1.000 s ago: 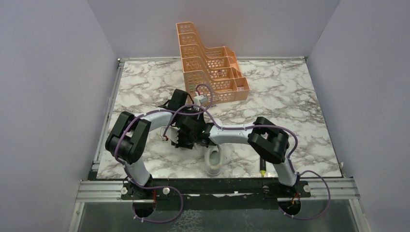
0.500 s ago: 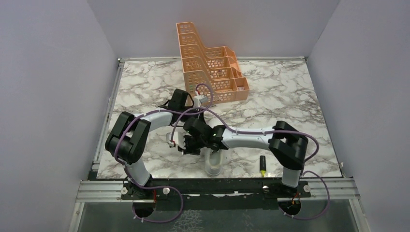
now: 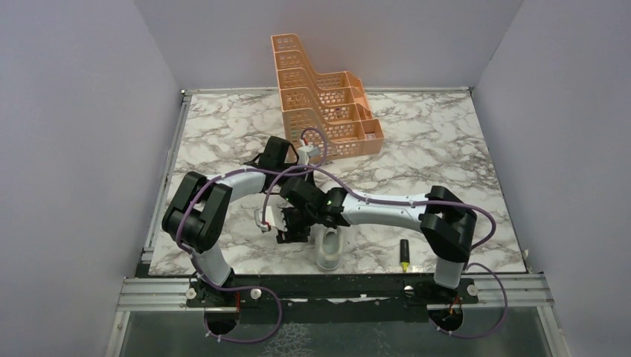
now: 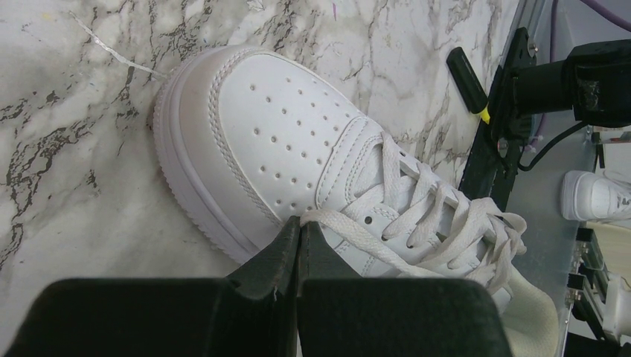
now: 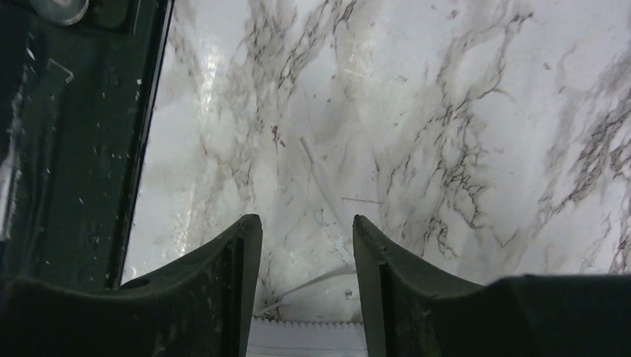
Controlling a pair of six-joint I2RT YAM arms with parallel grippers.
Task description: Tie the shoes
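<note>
My right gripper's open fingers are in line with the white lace's tip (image 5: 309, 152), which lies free on the marble. I should keep going down until they are on both sides of the lace (image 5: 336, 217).
The white shoe (image 4: 268, 126) lies on the marble near the table's front edge, toe toward the back; from above only its heel end (image 3: 330, 251) shows under the arms. My left gripper (image 4: 300, 223) is shut on a loop of white lace (image 4: 364, 242) at the shoe's side, by the lowest eyelets. In the top view the right arm hides those fingers. My right gripper (image 5: 306, 223) is open with nothing between its fingers, over bare marble just left of the shoe (image 3: 289, 232). The shoe's ridged sole edge (image 5: 305, 338) shows below it.
An orange tiered rack (image 3: 321, 104) stands at the back of the table. A black and yellow highlighter (image 3: 405, 255) lies at the front edge, right of the shoe. The black frame rail (image 5: 74, 149) runs close to my right gripper. Grey walls close three sides.
My right arm has drawn back, its elbow swinging right and its gripper rising and opening, left of the shoe. The left arm has stayed put on the lace.
</note>
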